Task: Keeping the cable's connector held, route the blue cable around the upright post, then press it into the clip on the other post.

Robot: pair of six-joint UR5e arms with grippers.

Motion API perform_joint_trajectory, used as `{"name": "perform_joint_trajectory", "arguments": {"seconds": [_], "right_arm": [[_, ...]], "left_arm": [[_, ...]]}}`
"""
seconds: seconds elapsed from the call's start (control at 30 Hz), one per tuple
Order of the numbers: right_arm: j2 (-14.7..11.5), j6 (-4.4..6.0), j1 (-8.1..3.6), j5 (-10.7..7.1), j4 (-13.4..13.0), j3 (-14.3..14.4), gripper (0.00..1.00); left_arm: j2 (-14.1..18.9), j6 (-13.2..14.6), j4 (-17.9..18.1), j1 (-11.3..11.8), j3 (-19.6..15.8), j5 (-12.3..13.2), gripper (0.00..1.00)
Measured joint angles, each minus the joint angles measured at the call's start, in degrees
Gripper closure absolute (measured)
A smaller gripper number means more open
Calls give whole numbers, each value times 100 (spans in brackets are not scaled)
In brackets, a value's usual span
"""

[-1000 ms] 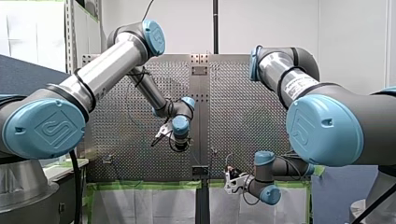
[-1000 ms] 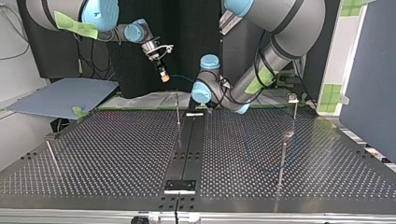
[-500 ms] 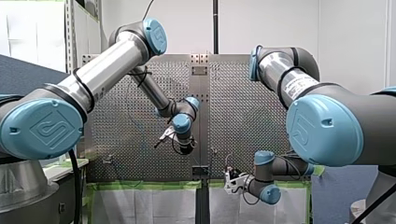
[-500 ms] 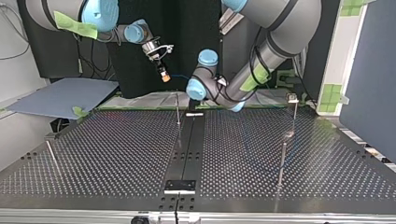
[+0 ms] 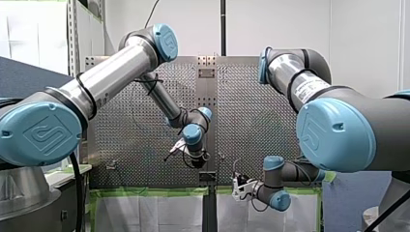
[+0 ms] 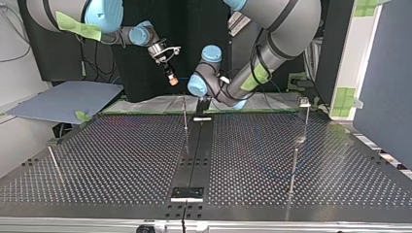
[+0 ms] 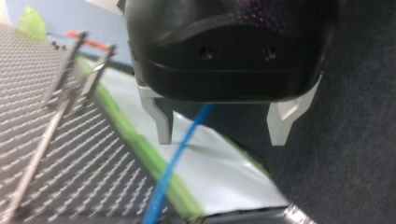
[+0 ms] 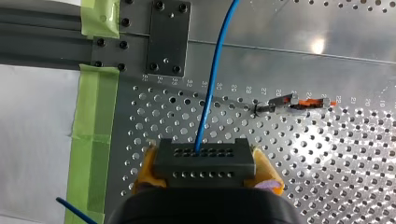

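Note:
The blue cable (image 8: 201, 121) comes out of the connector in a smooth arc (image 8: 215, 58), so it will keep its gentle bend when the robot carries the connector over the perforated plate.
In the right wrist view my right gripper (image 8: 204, 173) is shut, yellow pads (image 8: 145, 169) clamped on a dark grey connector (image 8: 204, 161). The blue cable (image 8: 214, 79) leaves the connector and runs ahead over the perforated plate. In the left wrist view my left gripper (image 7: 222, 135) is open, its metal fingers (image 7: 161, 122) wide apart. The blue cable (image 7: 180, 151) passes between them, close to one finger and touching neither. In the top view my right gripper (image 6: 170, 79) hangs above the table's far edge, and my left gripper (image 6: 202, 104) is just beside a thin upright post (image 6: 184, 115).
A post with a clip (image 6: 305, 103) stands at the top view's far right, another post (image 6: 293, 166) nearer, and a leaning one (image 6: 54, 164) at the left. A dark rail (image 6: 195, 155) runs down the table's middle. Green tape (image 8: 93, 135) edges the plate.
My left arm has swung toward the top view's left and down in the front view, bringing its open gripper over the cable by the middle post. My right gripper has stayed put.

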Motion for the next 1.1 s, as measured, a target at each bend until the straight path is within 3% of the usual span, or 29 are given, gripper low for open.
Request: {"name": "perform_joint_trajectory", "arguments": {"seconds": [0.17,0.33,0.53,0.77,0.9,1.1], "right_arm": [[0,-1,-11,-17,9,-16,100],[0,3,-16,-25,27,-29,100],[0,15,-21,-52,32,-37,100],[0,54,-28,-212,40,-100,100],[0,55,-34,-302,82,-161,100],[0,64,-39,-336,103,-202,100]], "left_arm": [[-259,-156,85,-125,0,58,0],[-474,-422,338,-202,0,292,0],[-513,-731,647,-256,0,558,0],[-516,-1095,1011,-269,0,808,0],[-515,-1332,1246,-273,0,821,0],[-515,-1695,1610,-276,0,623,0]]}}
